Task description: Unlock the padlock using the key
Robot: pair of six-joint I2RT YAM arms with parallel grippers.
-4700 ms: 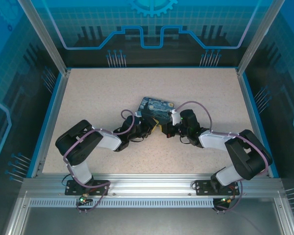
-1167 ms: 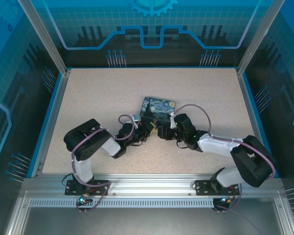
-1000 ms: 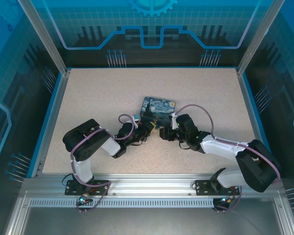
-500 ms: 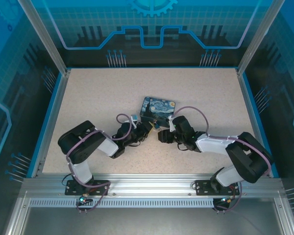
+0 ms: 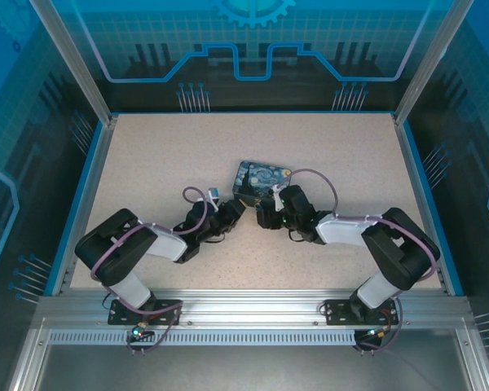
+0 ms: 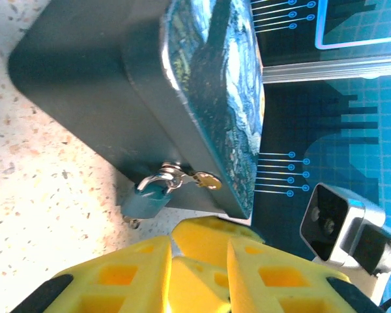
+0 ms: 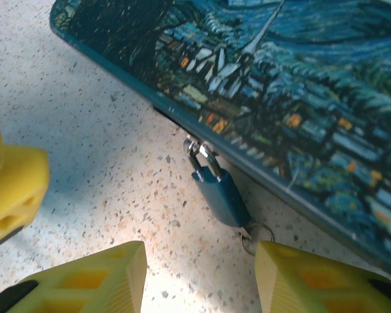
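My right gripper is to move back and my left gripper is to grip the padlock's body tightly before I turn the key, because the padlock hangs crooked from the hasp.
The small teal-grey padlock lies on the table, its shackle hooked through the hasp on the front wall of the painted tin. A tiny key stub with a wire ring pokes out of the padlock's lower end. My right gripper hangs open just short of the padlock, its right finger beside the ring. In the left wrist view the padlock hangs at the tin. My left gripper is rolled on its side, narrowly open, holding nothing. The right gripper's yellow finger shows in that gap.
Both grippers meet tip to tip at the tin's near side, mid-table. The left gripper's yellow finger sits at the left edge of the right wrist view. Blue rails edge the speckled table.
The left arm has drawn back to the left, its gripper now a little farther from the tin. The right gripper has slid left and closer to the tin's front.
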